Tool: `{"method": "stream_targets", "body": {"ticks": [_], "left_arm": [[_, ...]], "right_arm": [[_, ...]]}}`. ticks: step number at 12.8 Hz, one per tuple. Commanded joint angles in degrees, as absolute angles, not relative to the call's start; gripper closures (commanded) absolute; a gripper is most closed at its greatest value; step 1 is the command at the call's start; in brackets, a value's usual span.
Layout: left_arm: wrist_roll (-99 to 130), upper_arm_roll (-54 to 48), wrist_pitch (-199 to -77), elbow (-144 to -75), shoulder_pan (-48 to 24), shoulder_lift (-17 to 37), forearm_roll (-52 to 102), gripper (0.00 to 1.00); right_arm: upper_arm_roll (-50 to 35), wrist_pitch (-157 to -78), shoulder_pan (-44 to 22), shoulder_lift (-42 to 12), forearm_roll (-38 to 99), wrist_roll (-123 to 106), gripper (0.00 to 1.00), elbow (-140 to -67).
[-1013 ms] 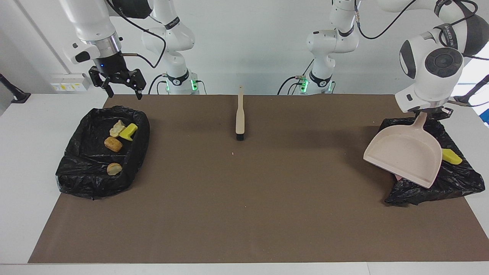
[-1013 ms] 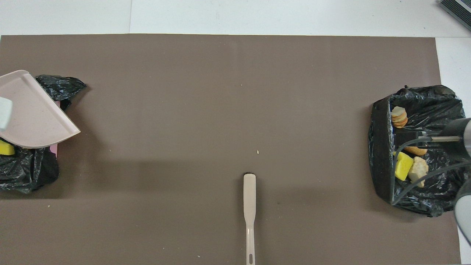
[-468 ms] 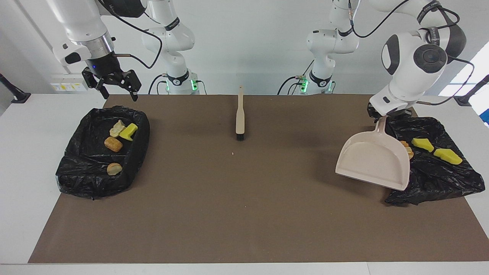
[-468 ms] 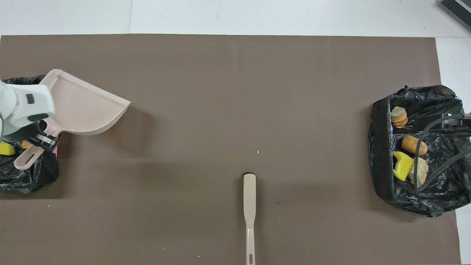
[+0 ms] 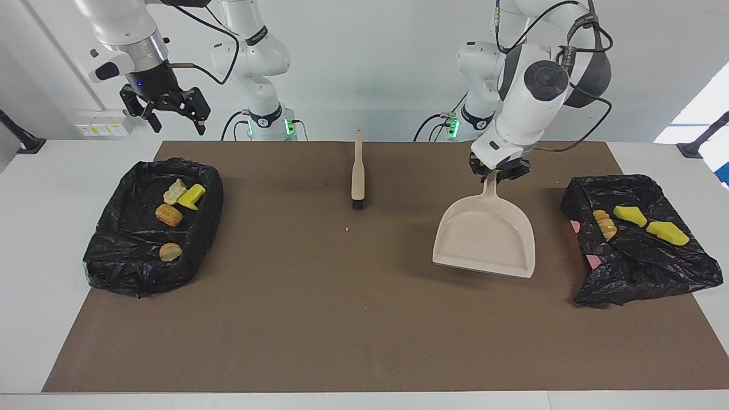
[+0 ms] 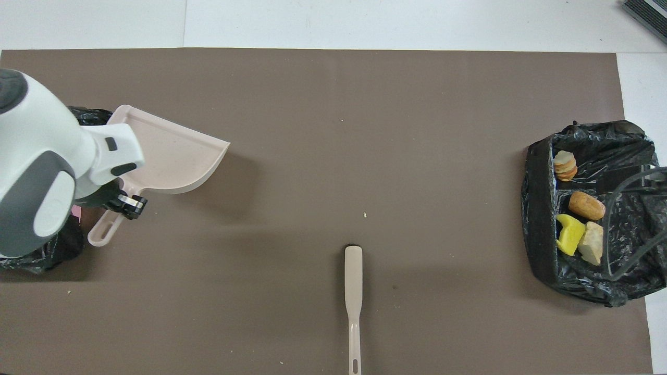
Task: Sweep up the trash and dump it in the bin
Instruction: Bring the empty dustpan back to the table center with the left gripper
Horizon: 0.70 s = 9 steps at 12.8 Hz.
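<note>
My left gripper is carrying the dustpan (image 6: 172, 150), which is empty, and the mat (image 6: 326, 159) past the brush's bristles is clear. My left gripper should keep bringing the dustpan there until the dustpan lies flat.
My left gripper (image 5: 499, 171) is shut on the handle of the empty pale pink dustpan (image 5: 487, 239), which hangs tilted over the brown mat between the brush and the bin (image 5: 638, 279) at the left arm's end. In the overhead view the left gripper (image 6: 122, 200) grips the dustpan (image 6: 172, 161) at its handle. That bin holds trash: two yellow chunks (image 5: 629, 215) and a bread-like piece (image 5: 605, 223). My right gripper (image 5: 168, 117) hangs open in the air beside the second bin (image 5: 211, 216), which holds a yellow chunk (image 5: 192, 195) and tan pieces (image 5: 168, 214).
A beige brush (image 5: 357, 173) lies on the mat mid-table, handle toward the robots, also seen from overhead as the brush (image 6: 353, 302). A tiny crumb (image 5: 347, 229) lies just past its bristles. Both bins are lined with black bags; the right arm's cables cross over the second bin (image 6: 539, 208).
The left arm swung the dustpan off the bin at its end toward mid-table, uncovering the trash in that bin. The right gripper rose a little.
</note>
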<state>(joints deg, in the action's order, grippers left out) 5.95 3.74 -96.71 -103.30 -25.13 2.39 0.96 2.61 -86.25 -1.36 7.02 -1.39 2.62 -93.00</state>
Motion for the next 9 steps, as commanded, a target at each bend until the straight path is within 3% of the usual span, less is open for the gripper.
{"method": "stream_targets", "body": {"ticks": [1,4,9], "left_arm": [[16.3,4.8,-104.4,-104.5,-32.1,3.7,3.4,1.0],[26.5,4.9,-113.9,-103.0,-38.9,10.2,5.3,1.0],[29.9,4.9,-119.4,-100.3,-41.2,16.0,8.6,1.0]], "right_arm": [[2.0,-86.0,-0.5,7.7,-1.5,1.0,0.0,-92.6],[2.6,-86.0,-0.4,7.7,-1.1,0.9,0.0,-92.6],[2.2,-86.0,-0.4,7.7,-0.9,0.9,0.0,-92.6]]}}
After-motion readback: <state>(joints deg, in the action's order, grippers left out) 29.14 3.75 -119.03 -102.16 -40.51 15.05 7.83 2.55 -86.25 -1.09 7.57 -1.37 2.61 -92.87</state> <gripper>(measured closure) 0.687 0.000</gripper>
